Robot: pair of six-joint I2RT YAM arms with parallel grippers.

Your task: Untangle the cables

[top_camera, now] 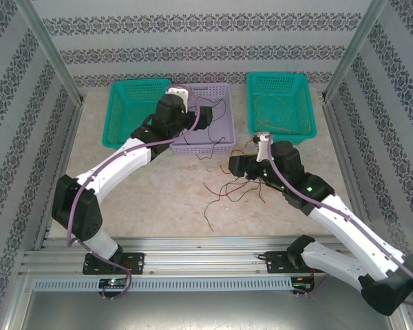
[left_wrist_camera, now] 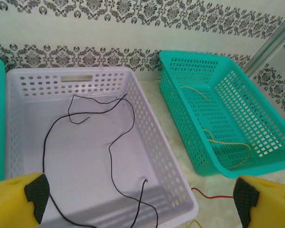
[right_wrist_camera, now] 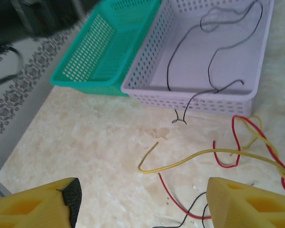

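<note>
A black cable is hanging over the purple basket's front rim (top_camera: 213, 146), so my right gripper should grab the hanging end (top_camera: 203, 159) and lift it into the basket before it takes the red cable.
The cables lie in three places. A loose tangle of red, yellow and black cables (top_camera: 228, 189) sits on the table between the arms. My right gripper (top_camera: 234, 166) hovers over the tangle. In the right wrist view it (right_wrist_camera: 142, 204) is open, with a yellow cable (right_wrist_camera: 190, 159) and a red cable (right_wrist_camera: 178, 197) on the table between its fingers, untouched. My left gripper (top_camera: 193, 110) is open (left_wrist_camera: 140, 204) above the purple basket (left_wrist_camera: 156, 142), where a black cable (left_wrist_camera: 110, 156) lies loose. Yellow cables (left_wrist_camera: 228, 142) rest in the right teal basket (left_wrist_camera: 270, 137).
A second teal basket (top_camera: 134, 110) stands left of the purple basket (top_camera: 224, 141). One black cable (right_wrist_camera: 190, 102) hangs over the purple basket's front rim onto the table. Another black cable (top_camera: 208, 213) trails toward the near edge. Patterned walls close in the back and sides.
</note>
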